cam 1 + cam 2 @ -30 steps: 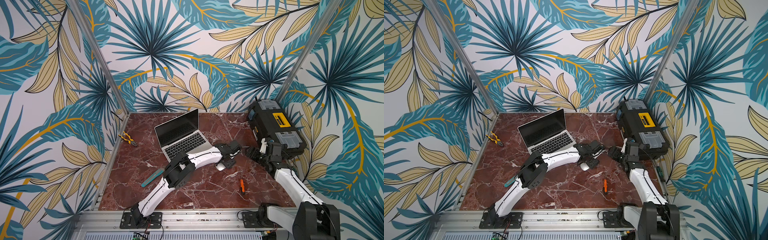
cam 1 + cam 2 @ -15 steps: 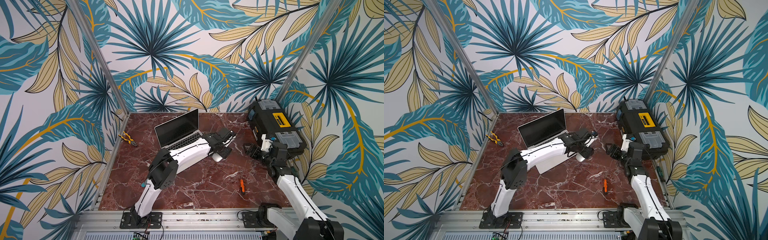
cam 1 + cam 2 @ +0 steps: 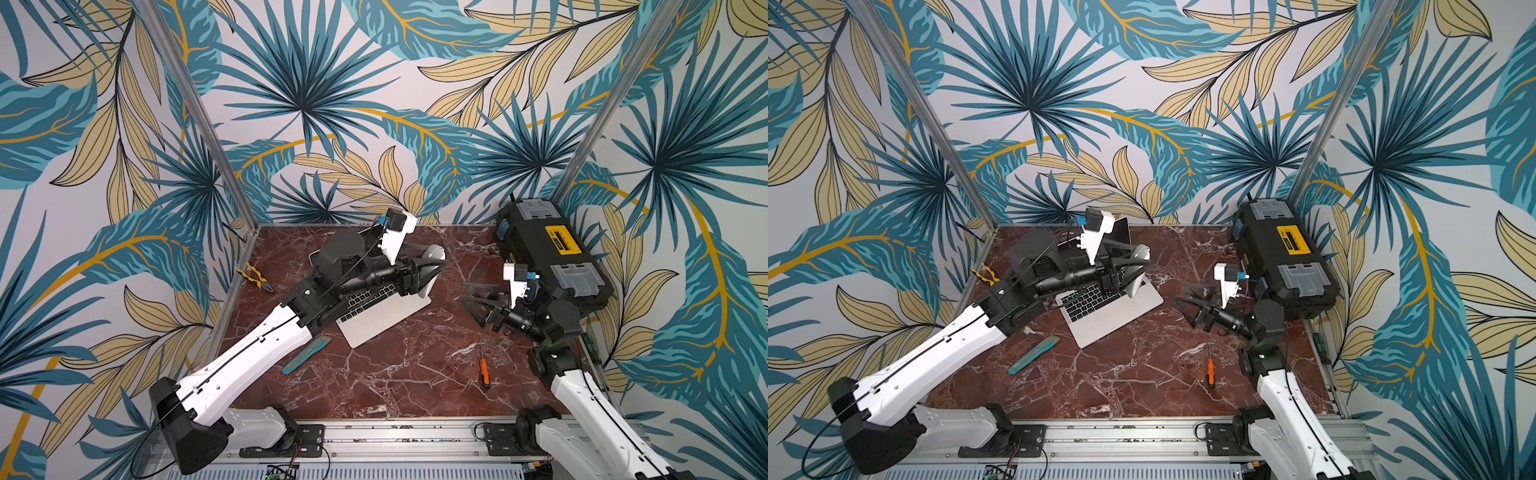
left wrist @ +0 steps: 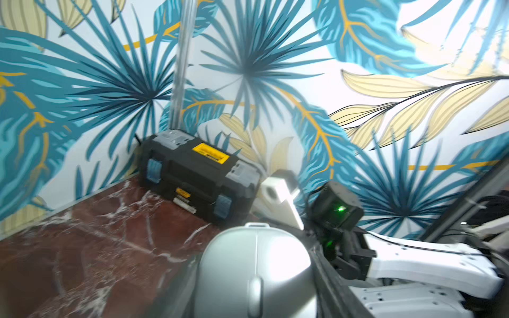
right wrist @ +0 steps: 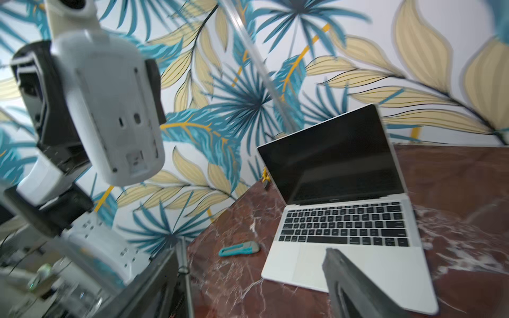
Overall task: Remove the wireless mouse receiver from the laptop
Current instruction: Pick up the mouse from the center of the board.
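The laptop's side edge (image 5: 407, 205) near the hinge is covered by my left gripper and the silver mouse, so I should expect the wireless mouse receiver to be hidden there.
The silver laptop (image 3: 386, 320) (image 3: 1113, 320) (image 5: 344, 176) stands open with a dark screen at the middle of the marble table. No wireless mouse receiver shows on it; it is hidden or too small to tell. My left gripper (image 3: 432, 268) (image 3: 1134, 264) (image 4: 256, 289) is shut on a silver mouse (image 3: 432, 251) (image 3: 1139, 253) (image 4: 256, 269), held in the air above the laptop's right edge. The right wrist view shows the mouse's underside (image 5: 110, 110). My right gripper (image 3: 471, 301) (image 3: 1183, 299) (image 5: 253, 275) hangs open and empty to the right of the laptop, pointing toward it.
A black-and-yellow toolbox (image 3: 548, 257) (image 3: 1283, 257) (image 4: 198, 173) sits at the back right, behind my right arm. A teal utility knife (image 3: 305, 355) (image 5: 239, 249) lies front left of the laptop. An orange screwdriver (image 3: 484, 370) lies front right, and yellow pliers (image 3: 255, 278) at the left edge.
My left gripper has lifted the mouse off the table beside the laptop and carried it up and back over the laptop's right edge. My right gripper has swung up to point left toward the laptop.
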Tool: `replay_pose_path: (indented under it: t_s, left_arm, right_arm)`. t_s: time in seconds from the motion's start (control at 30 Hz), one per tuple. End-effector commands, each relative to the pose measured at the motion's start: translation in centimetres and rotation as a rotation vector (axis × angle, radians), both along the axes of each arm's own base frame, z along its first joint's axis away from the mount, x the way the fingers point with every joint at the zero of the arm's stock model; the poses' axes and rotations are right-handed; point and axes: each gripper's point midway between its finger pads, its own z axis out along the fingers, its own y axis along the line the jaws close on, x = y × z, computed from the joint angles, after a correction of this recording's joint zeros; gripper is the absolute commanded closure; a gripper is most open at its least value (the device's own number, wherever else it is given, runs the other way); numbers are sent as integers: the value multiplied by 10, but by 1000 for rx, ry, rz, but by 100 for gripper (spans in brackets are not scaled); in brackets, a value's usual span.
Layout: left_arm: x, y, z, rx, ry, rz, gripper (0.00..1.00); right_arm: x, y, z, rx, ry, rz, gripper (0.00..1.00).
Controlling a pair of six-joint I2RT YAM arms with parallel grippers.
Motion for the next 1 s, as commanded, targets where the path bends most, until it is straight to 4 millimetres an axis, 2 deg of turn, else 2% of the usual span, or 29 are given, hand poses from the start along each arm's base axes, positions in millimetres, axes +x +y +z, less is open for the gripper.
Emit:
replay_pose_path:
  t_s: [0.0, 0.07, 0.17, 0.37, 0.47, 0.7, 0.87, 0.97]
  left_arm:
    - [-28, 1, 19, -120, -5, -146, 55]
    - [-35, 4, 22, -135, -5, -171, 55]
    - [-42, 5, 22, -156, -5, -200, 55]
    - [-34, 4, 10, -170, 30, -172, 54]
    - [-32, 3, 5, -170, 35, -165, 54]
    - [-25, -2, -5, -158, 52, -160, 54]
    - [-23, -5, -12, -165, 67, -167, 54]
    - [-25, -7, -16, -161, 76, -184, 53]
  right_arm:
    - [-36, 24, 24, -13, -193, 150, 8]
    - [-45, 29, 33, 8, -232, 167, 2]
    - [-53, 41, 36, 3, -238, 214, 1]
    - [-58, 57, 44, -15, -234, 252, 1]
    - [-62, 60, 58, 21, -223, 275, 1]
    - [-66, 72, 68, 27, -193, 334, 4]
    - [-67, 77, 74, 64, -173, 356, 15]
    - [-65, 79, 77, 84, -154, 355, 16]
